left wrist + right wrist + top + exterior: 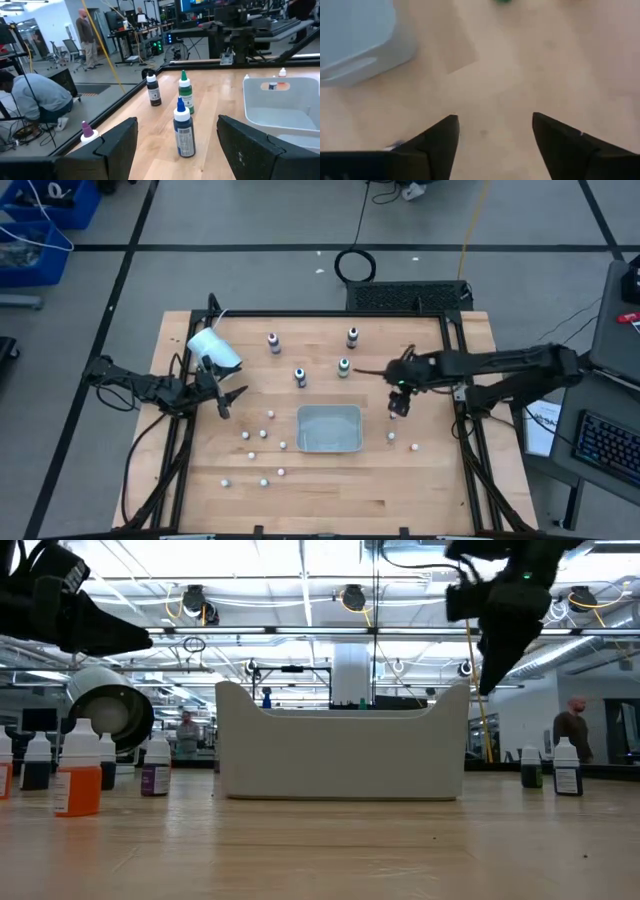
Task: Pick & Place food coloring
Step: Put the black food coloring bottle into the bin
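The black bottle [531, 772] next to the bin stands upright, clear of the one beside it. My open right gripper should keep going down until its fingers are on both sides of the white cap [531, 753].
Four small food coloring bottles stand upright on the wooden table, beyond the bin: a purple-capped one [273, 342], a dark one [352, 337], a blue one [300, 376] and a green one [343, 367]. The left wrist view shows the blue [183, 131], green [185, 92], dark [154, 92] and purple-capped [88, 131] bottles. My left gripper [225, 398] is open and level at the table's left side, pointing toward the bottles. My right gripper [398, 406] hangs open above bare table [495, 140], right of the bin, tilted downward, with nothing between its fingers.
A pale rectangular bin [329, 429] sits mid-table, toward the near edge. A white lamp stands at the far left. Several small white-topped items [265, 432] dot the near half, two more [392, 436] right of the bin. People stand beyond the table.
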Tool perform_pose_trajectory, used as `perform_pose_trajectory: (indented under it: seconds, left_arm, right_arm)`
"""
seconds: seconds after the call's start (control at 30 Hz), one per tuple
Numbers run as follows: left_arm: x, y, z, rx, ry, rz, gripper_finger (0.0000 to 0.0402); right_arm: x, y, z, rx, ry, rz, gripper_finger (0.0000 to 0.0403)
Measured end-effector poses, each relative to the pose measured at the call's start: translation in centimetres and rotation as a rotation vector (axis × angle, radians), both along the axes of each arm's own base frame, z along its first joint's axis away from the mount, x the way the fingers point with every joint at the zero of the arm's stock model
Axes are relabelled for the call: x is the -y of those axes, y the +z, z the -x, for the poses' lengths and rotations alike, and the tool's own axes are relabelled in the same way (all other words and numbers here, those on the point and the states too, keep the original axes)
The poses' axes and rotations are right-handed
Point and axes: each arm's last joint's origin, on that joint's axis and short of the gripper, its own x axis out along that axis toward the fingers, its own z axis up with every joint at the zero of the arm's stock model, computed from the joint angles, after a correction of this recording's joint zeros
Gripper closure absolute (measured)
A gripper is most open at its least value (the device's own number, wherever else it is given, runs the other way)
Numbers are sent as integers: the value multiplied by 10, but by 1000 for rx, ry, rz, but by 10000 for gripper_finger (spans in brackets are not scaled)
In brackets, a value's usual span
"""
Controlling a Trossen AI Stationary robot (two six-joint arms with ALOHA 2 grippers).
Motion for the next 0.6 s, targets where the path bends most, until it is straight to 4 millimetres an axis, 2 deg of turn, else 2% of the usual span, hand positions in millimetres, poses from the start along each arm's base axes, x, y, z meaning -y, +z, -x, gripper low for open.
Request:
perform_pose_trajectory:
  seconds: [0.1,0.27,0.4,0.6]
  left_arm:
    - [0,-1,0,-11,1,7,128]
    - [0,-3,0,-25,5,7,128]
    - [0,-3,0,-24,6,7,128]
    - [0,-3,0,-24,6,8,128]
  right_arm:
    - [-7,-8,-10,-85,-15,-64,148]
    - [-18,-20,-12,-189,-28,-96,152]
    - [-25,-26,-14,-182,-53,-101,152]
    - [-33,-50,-8,-181,-57,-109,150]
